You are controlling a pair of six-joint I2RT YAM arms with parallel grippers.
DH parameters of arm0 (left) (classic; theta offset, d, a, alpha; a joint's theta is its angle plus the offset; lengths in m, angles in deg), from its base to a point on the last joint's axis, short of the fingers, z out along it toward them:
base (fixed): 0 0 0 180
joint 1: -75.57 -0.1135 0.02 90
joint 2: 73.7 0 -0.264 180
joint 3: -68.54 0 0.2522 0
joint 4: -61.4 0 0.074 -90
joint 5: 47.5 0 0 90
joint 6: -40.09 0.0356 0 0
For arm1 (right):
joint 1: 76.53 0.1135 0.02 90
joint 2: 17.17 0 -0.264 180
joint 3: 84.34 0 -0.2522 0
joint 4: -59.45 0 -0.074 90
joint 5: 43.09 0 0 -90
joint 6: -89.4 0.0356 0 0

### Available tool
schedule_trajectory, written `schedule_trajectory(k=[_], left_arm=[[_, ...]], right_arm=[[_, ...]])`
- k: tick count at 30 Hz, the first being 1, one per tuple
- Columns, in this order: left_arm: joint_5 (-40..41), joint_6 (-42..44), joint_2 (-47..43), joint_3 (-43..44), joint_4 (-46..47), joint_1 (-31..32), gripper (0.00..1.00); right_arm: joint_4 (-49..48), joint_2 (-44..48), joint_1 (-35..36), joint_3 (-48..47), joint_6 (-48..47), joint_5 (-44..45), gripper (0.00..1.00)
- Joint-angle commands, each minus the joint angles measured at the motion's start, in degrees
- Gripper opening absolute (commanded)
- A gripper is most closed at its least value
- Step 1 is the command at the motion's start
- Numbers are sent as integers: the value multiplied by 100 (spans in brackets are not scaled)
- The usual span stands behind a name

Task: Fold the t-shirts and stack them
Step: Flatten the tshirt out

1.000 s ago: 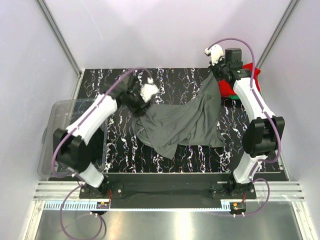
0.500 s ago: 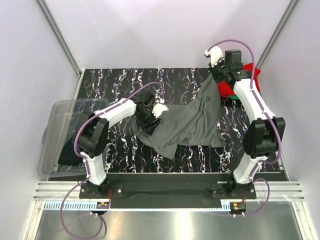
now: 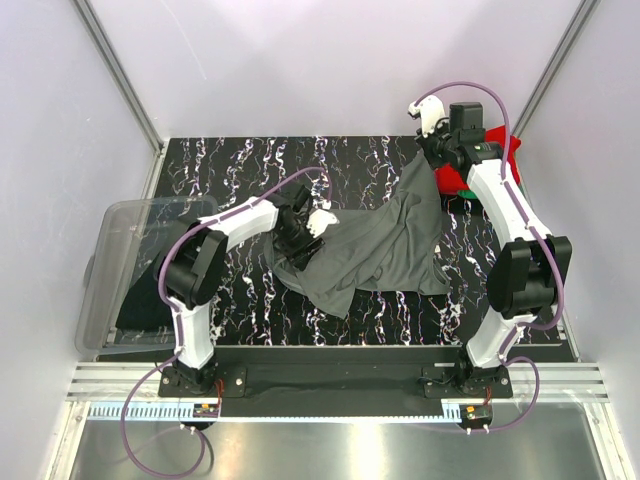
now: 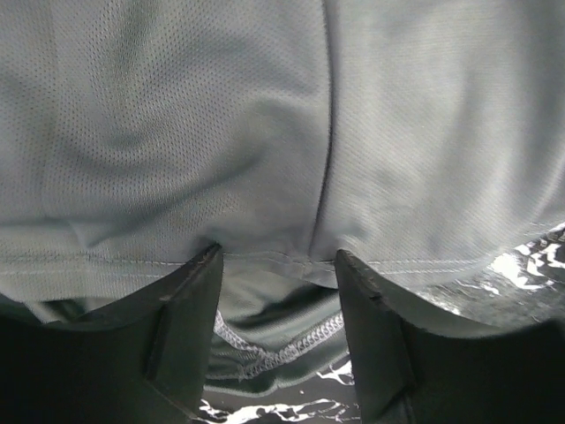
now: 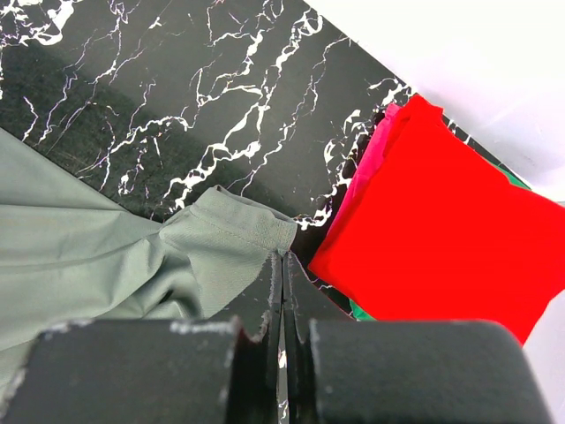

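The grey t-shirt is wrinkled while my right gripper holds its corner, so my left gripper should pinch the hem at the seam and pull the t-shirt flat.
A dark grey t-shirt lies rumpled across the middle of the table. Its far right corner is drawn up towards my right gripper. In the right wrist view that gripper is shut on the edge of the grey cloth. Just beside it lies a folded red t-shirt, with a green t-shirt peeking out beneath. My left gripper is low at the shirt's left edge. In the left wrist view it stands open, its jaws astride the stitched hem of the grey shirt.
A clear plastic tub sits at the table's left edge with dark cloth inside. The red t-shirt lies in the back right corner against the wall. White walls close in the back and sides.
My left arm has swung from the back left down onto the grey shirt's left edge, and its jaws have narrowed a little. The right gripper has stayed put, still shut.
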Motion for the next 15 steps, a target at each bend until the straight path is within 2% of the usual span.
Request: schedule_trajectory(k=[1, 6, 10, 12, 13, 14, 15], left_arm=[[178, 82, 143, 174, 227, 4, 56], [195, 108, 222, 122, 235, 4, 41], [169, 144, 196, 25, 235, 4, 24], [160, 144, 100, 16, 236, 4, 24], [160, 144, 56, 16, 227, 4, 29], [178, 144, -49, -1, 218, 4, 42], [221, 144, -102, -2, 218, 4, 46]], right_arm=[[-57, 253, 33, -80, 61, -81, 0], [-57, 235, 33, -71, 61, -55, 0], [-48, 218, 25, -80, 61, -55, 0], [-57, 218, 25, -89, 70, -55, 0], [-48, 209, 25, -97, 70, -63, 0], [-57, 218, 25, -106, 61, -46, 0], [-48, 209, 25, -115, 61, -46, 0]])
